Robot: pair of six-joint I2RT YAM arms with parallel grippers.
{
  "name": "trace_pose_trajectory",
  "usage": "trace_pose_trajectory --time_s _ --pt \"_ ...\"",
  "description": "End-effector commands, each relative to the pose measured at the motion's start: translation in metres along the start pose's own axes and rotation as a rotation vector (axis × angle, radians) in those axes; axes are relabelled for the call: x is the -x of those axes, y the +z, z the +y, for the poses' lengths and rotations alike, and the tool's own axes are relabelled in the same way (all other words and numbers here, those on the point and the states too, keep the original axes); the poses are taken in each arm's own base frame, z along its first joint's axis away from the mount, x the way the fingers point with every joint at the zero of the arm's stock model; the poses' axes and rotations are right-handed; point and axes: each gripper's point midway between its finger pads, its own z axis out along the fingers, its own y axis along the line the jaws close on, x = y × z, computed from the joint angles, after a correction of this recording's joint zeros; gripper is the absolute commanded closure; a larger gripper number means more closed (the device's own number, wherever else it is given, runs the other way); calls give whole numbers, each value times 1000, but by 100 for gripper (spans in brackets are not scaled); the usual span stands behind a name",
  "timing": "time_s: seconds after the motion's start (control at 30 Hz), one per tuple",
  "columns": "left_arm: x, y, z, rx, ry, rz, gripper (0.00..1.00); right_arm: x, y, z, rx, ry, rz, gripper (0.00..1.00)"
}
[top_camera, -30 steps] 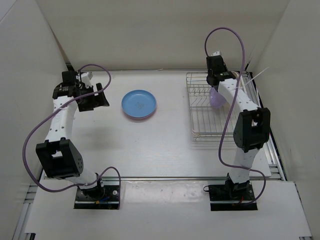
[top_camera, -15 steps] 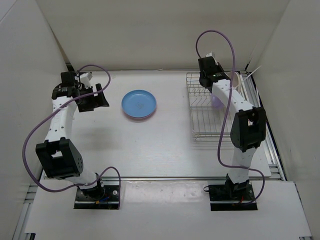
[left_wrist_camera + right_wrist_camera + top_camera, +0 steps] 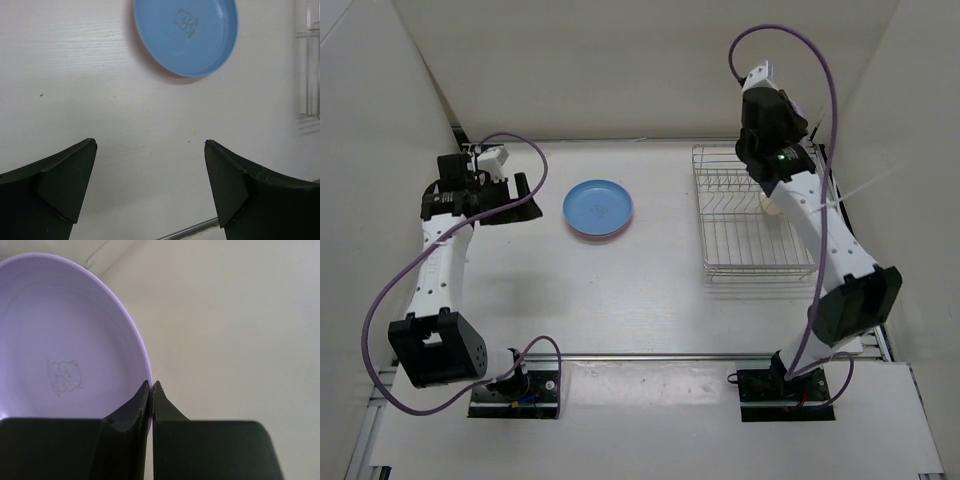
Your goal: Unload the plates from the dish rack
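Observation:
The robot's right gripper is pinching the purple plate's edge (image 3: 142,351) and leaves the rest of the plate's rim (image 3: 46,256) free, so the left gripper should go on coming closer before it takes hold there.
My right gripper (image 3: 151,384) is shut on the rim of the purple plate (image 3: 60,340) and holds it on edge in the air, facing the pale wall. In the top view the right gripper (image 3: 765,125) is raised above the far side of the dish rack (image 3: 755,262), and the purple plate is hidden behind the arm. A cream plate (image 3: 772,205) stands in the rack. The blue plate (image 3: 598,207) lies flat mid-table on a pink plate whose rim just shows. My left gripper (image 3: 517,195) is open and empty, left of the blue plate (image 3: 185,35).
White walls close in the table on the left, back and right. The rack's wire edge (image 3: 310,60) shows at the right of the left wrist view. A metal rail (image 3: 192,230) runs along the table's near edge.
My right arm has risen and carried the purple plate up out of the rack. The left gripper has shifted slightly up and back.

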Motion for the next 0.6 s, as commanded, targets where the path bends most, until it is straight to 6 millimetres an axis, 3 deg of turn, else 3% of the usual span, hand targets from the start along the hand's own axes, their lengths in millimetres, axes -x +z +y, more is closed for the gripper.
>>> trace_pose_trajectory --time_s 0.0,0.07,0.17,0.2,0.3,0.4,0.57 --pt "25 -16 -44 -172 116 -99 0 21 -28 -48 -21 151 -110 100" --pt "32 -26 -74 -311 190 -125 0 17 -44 -41 125 201 -135 100" --pt "30 -31 -132 -580 286 -105 0 33 -79 0 473 270 -266 100" --pt "31 -39 -153 -668 321 -102 0 29 -88 12 556 244 -281 100" --pt "19 -34 -202 -793 401 -40 0 24 -118 48 785 231 -348 100" --pt "10 -22 -238 -843 470 4 0 14 -135 68 906 210 -350 100" --pt "10 -2 -271 -879 491 48 2 13 -161 88 1079 217 -365 100"
